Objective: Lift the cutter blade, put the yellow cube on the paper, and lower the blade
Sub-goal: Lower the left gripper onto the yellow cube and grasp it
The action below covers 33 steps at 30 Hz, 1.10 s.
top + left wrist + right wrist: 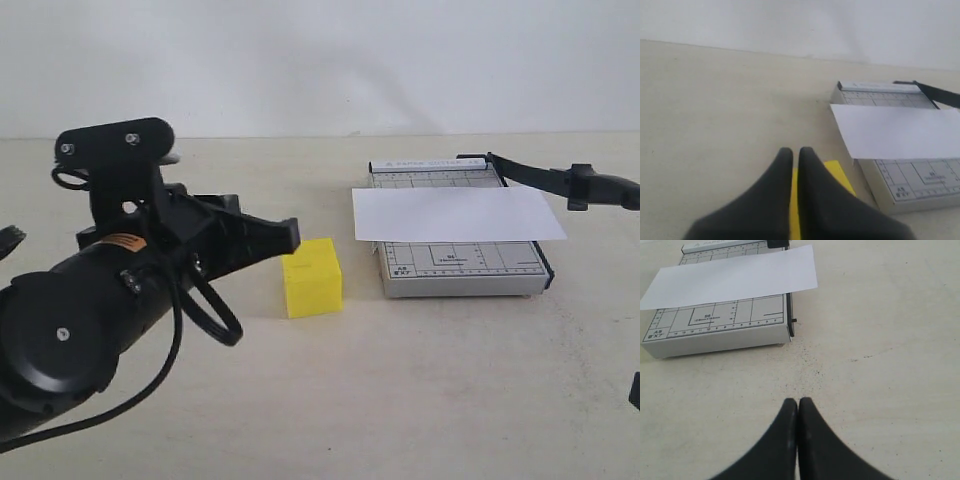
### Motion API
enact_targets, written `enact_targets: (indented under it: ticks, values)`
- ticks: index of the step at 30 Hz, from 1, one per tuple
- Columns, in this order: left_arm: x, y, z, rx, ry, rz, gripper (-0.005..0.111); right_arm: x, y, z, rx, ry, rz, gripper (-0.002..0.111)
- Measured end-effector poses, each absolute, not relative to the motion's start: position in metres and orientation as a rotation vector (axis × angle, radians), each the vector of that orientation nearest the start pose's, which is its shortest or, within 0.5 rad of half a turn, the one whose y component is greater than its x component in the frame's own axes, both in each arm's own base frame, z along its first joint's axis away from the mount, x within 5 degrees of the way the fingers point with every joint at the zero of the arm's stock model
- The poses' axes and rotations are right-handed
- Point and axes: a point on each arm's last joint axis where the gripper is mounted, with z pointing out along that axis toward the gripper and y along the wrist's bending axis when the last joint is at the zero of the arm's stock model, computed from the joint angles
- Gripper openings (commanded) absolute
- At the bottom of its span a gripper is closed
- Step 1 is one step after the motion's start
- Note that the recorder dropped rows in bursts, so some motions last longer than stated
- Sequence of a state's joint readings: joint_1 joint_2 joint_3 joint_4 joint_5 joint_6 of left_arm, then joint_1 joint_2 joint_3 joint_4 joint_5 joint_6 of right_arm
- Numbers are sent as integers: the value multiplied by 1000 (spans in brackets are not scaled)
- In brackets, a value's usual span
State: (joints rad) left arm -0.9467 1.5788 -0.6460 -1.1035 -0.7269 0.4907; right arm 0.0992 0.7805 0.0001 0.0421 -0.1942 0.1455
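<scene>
The white paper has overhanging ends that stick straight out, so it will stay flat when I put the yellow cube on its middle.
The yellow cube stands on the table left of the grey cutter board. The white paper lies across the board, overhanging both sides. The cutter blade is lifted off the board, slanting from the far hinge out past the right edge. My left gripper is shut and empty, its tips just left of and above the cube. In the left wrist view the cube shows behind the closed left gripper. My right gripper is shut over bare table, short of the board's near corner.
My left arm with its loose cable fills the near left of the exterior view. A pale wall closes the table's far edge. Bare tabletop lies in front of the board and cube.
</scene>
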Motion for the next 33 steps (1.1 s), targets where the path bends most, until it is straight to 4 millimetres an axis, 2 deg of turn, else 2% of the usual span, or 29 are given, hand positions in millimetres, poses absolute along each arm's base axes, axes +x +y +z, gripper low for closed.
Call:
enact_targets:
  ticks: [2,6,8,10,11,15,19,25,29,33]
  values:
    - [212,-208,197,144,1950,-306,18,113,10,162,96,2073,167,0]
    - [212,-213,195,247,1933,-308,57,113,10,162,96,2077,167,0]
    - [211,-214,195,247,1928,-323,81,113,10,162,96,2077,167,0]
    - [211,-215,195,211,1933,-353,97,112,10,162,93,2078,165,0]
    - [211,-215,195,188,1937,-369,101,112,10,162,93,2078,165,0]
    - [210,-216,192,152,1970,-405,101,112,10,162,93,2079,165,0]
    - [216,-222,176,76,2050,-398,97,112,10,162,93,2079,165,0]
    - [237,-251,151,50,2140,-338,97,112,10,161,93,2081,165,0]
    - [250,-272,148,114,2173,-313,97,112,10,161,93,2081,165,0]
    - [261,-279,141,56,2193,-229,97,112,10,161,93,2088,164,0]
